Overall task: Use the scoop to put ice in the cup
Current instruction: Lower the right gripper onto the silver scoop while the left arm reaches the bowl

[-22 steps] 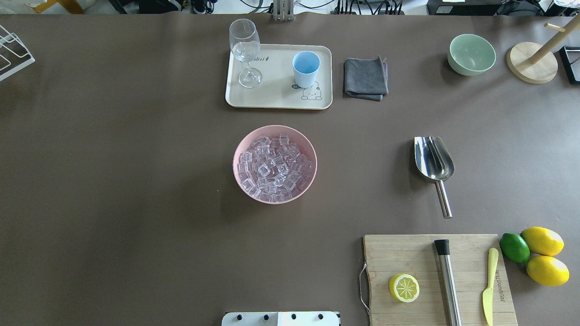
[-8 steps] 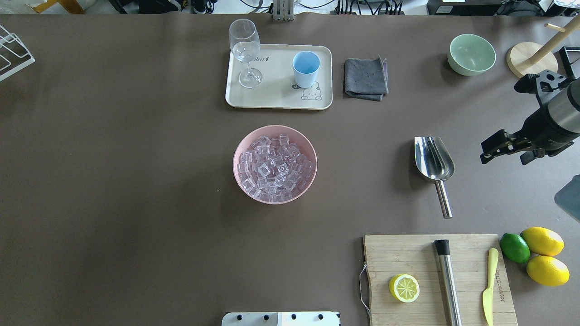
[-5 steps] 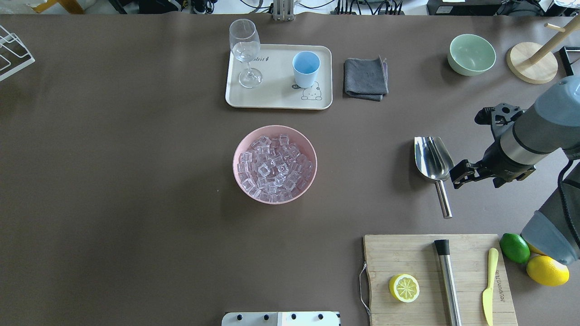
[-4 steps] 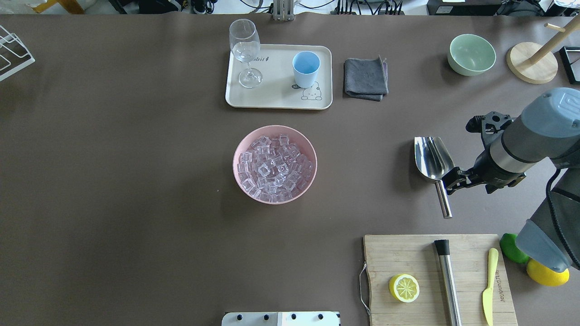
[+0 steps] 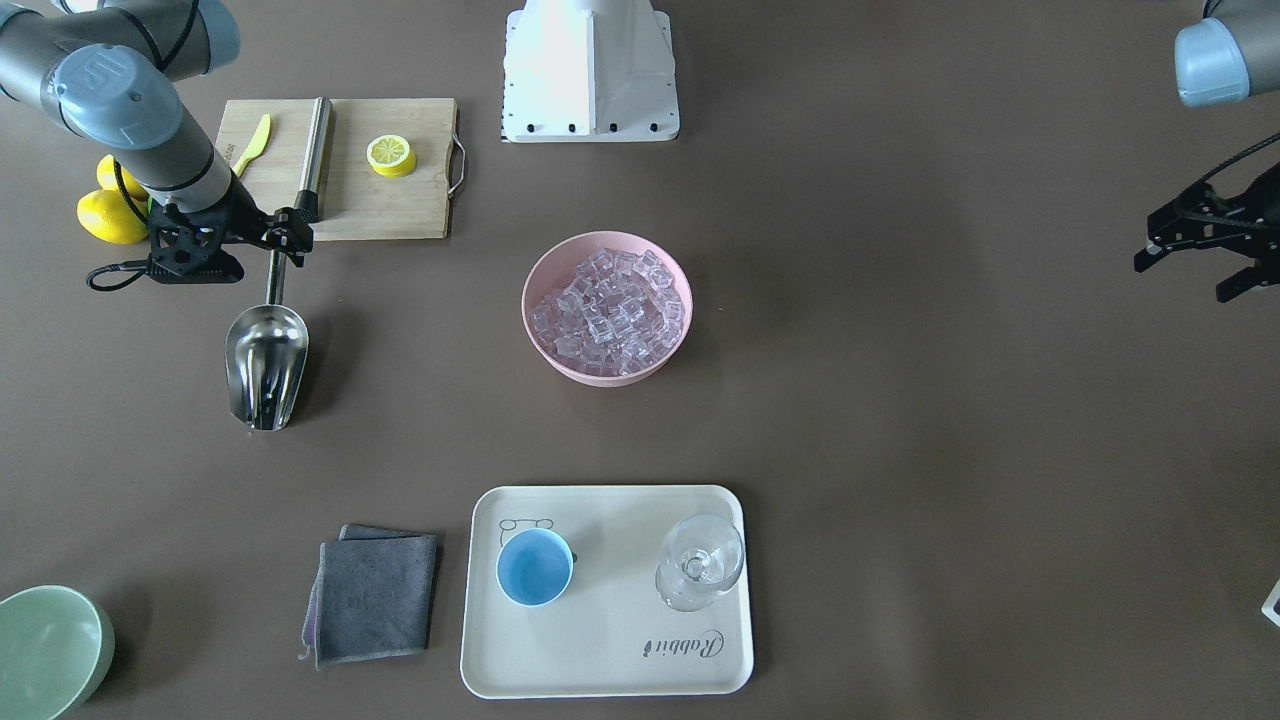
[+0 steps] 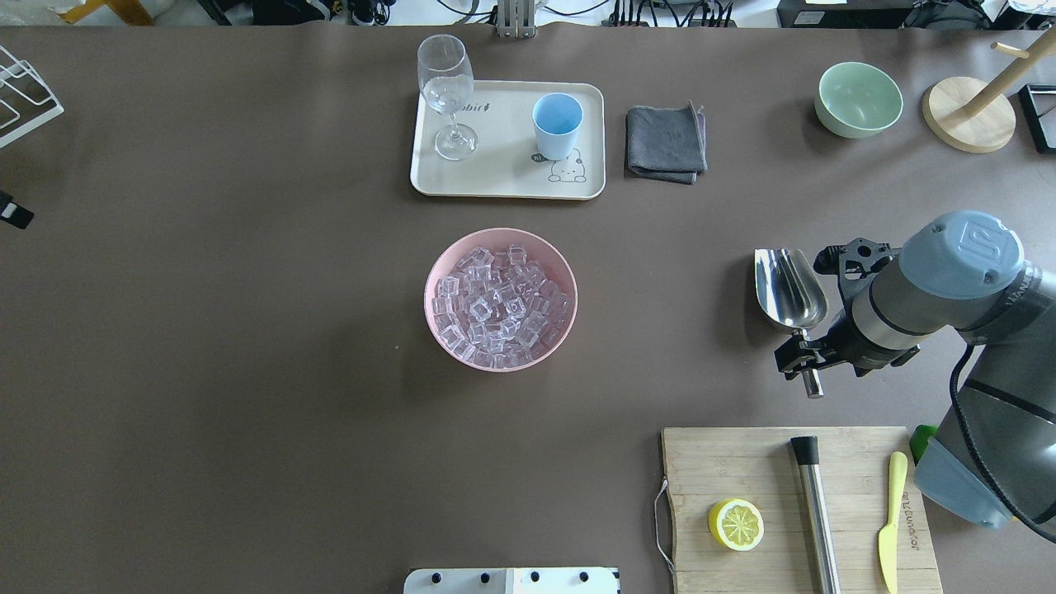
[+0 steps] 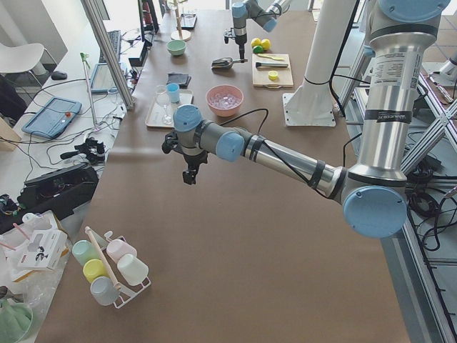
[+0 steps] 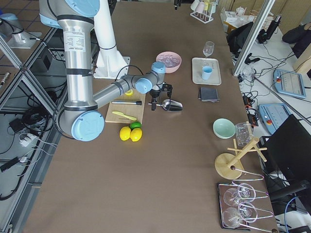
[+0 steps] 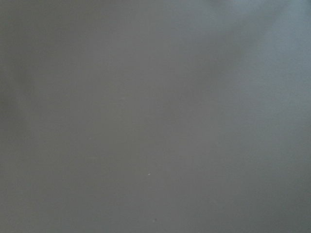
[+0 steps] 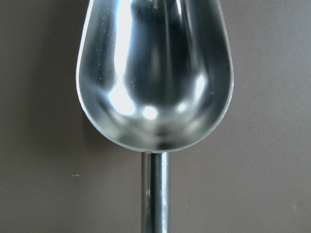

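I expect some ice [image 5: 609,312] to spill onto the cream tray when I pour, because the steel scoop's trough [image 5: 266,366] looks as wide as the light-blue cup.
The steel scoop [image 6: 789,287] lies empty on the table right of centre, handle [image 6: 809,369] toward the robot. My right gripper [image 6: 799,360] hangs over that handle, open, one finger on each side; I cannot tell if it touches. The right wrist view looks straight down into the scoop's trough [image 10: 154,73]; no fingers show there. The ice [image 6: 498,305] fills a pink bowl [image 6: 437,272] at mid-table. The light-blue cup [image 6: 557,124] stands empty on a cream tray [image 6: 503,180] beyond it. My left gripper [image 5: 1182,282] hovers open over bare table far to the left.
A stemmed glass [image 6: 446,92] shares the tray with the cup. A grey cloth [image 6: 667,142] and a green bowl [image 6: 859,99] lie further right. A cutting board [image 6: 742,462] with a half lemon, steel rod and yellow knife sits just behind the scoop's handle.
My right arm came in from the right edge and swept down and left until its gripper reached the scoop's handle. The left gripper's tip now shows at the left edge.
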Robot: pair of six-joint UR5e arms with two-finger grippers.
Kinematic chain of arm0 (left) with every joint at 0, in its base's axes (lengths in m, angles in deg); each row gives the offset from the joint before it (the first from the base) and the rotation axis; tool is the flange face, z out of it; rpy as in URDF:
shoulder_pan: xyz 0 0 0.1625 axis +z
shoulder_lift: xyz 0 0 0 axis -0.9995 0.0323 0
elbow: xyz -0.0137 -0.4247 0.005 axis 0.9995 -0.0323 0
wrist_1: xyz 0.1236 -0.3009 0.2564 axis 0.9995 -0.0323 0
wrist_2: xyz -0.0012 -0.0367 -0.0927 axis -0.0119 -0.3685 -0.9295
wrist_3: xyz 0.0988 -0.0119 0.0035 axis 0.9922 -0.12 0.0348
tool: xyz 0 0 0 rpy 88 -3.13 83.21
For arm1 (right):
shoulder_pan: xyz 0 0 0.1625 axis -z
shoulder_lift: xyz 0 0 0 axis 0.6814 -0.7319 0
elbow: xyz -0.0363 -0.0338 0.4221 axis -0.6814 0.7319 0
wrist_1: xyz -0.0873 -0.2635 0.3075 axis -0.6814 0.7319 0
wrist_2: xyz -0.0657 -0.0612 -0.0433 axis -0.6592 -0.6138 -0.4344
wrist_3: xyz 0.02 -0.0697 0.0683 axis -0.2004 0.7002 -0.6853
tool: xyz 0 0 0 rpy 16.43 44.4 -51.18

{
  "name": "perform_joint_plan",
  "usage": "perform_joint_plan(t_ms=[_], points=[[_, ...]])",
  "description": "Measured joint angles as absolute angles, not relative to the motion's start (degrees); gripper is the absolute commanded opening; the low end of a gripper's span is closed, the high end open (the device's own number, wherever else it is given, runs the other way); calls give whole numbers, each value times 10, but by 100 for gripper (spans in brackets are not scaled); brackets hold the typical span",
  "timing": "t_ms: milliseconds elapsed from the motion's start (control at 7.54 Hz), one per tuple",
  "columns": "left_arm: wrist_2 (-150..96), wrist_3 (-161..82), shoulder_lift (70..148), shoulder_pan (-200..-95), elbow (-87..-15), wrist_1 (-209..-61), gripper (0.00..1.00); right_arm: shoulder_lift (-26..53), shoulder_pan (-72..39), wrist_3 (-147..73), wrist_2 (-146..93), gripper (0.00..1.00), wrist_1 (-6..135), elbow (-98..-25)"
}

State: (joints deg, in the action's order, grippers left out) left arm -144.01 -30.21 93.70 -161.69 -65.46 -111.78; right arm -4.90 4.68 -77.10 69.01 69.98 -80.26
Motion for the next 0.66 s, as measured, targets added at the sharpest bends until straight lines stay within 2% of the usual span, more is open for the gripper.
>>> perform_joint_plan(t_ms=[133,265,398,663], points=[[-1433,-303,955,-1578,-659,-1126,98,-49,52,-773,688,89,698,-802],[-1415,-303,974,-1539,-667,-1141,98,-49,56,-774,687,74,697,-802],[-1388,-304,984,-1497,-682,-1152,98,-49,58,-774,687,70,695,-800],[-1336,-305,991,-1426,-703,-1178,98,-49,60,-775,687,68,683,-793]])
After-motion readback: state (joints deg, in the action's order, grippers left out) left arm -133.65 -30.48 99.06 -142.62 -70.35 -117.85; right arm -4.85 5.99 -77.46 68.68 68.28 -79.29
